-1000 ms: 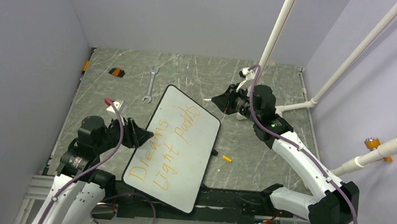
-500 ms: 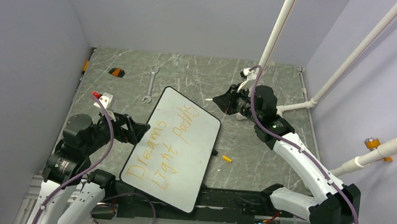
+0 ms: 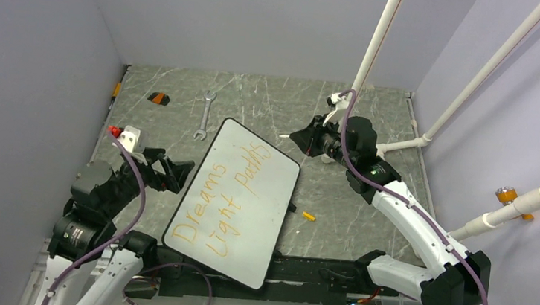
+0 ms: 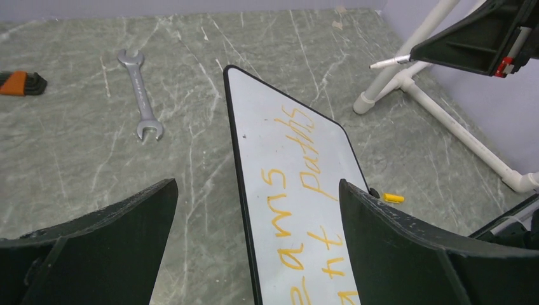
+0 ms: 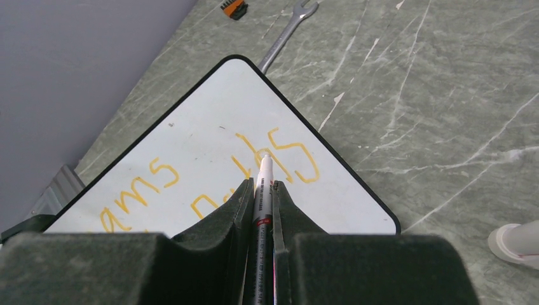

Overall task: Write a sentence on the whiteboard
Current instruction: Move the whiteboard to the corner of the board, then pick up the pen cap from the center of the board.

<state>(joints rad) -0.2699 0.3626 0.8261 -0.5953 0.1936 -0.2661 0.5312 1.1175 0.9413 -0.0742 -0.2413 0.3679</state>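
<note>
The sentence [image 3: 227,193] is complete and the yellow cap lies clear of the whiteboard, so my left gripper should go on moving over the whiteboard before it closes on the cap [image 3: 309,216].
The whiteboard [image 3: 269,220] lies flat and slanted on the table, between the arms. The sentence [image 3: 236,205] in orange-yellow reads "Dreams Light paths" in two lines. My left gripper [image 3: 183,174] is open and empty, a little left of the board's left edge. In the left wrist view the board [image 4: 279,127] runs between the spread fingers [image 4: 127,222]. My right gripper [image 3: 300,137] hovers beyond the board's far corner, shut on a marker [image 5: 264,166]. The marker's white tip points over the letters "paths" [image 5: 286,155] on the board [image 5: 210,121].
A steel wrench [image 3: 204,114] and an orange-black hex key set [image 3: 157,97] lie past the board's far left. A small yellow cap [image 3: 308,217] lies right of the board. White pipes [image 3: 378,43] rise at the back right, with a pipe foot [image 4: 438,108] on the table.
My left arm has drawn back to the left, and its open gripper has moved away from the board's left edge. The right gripper and the marker have hardly moved.
</note>
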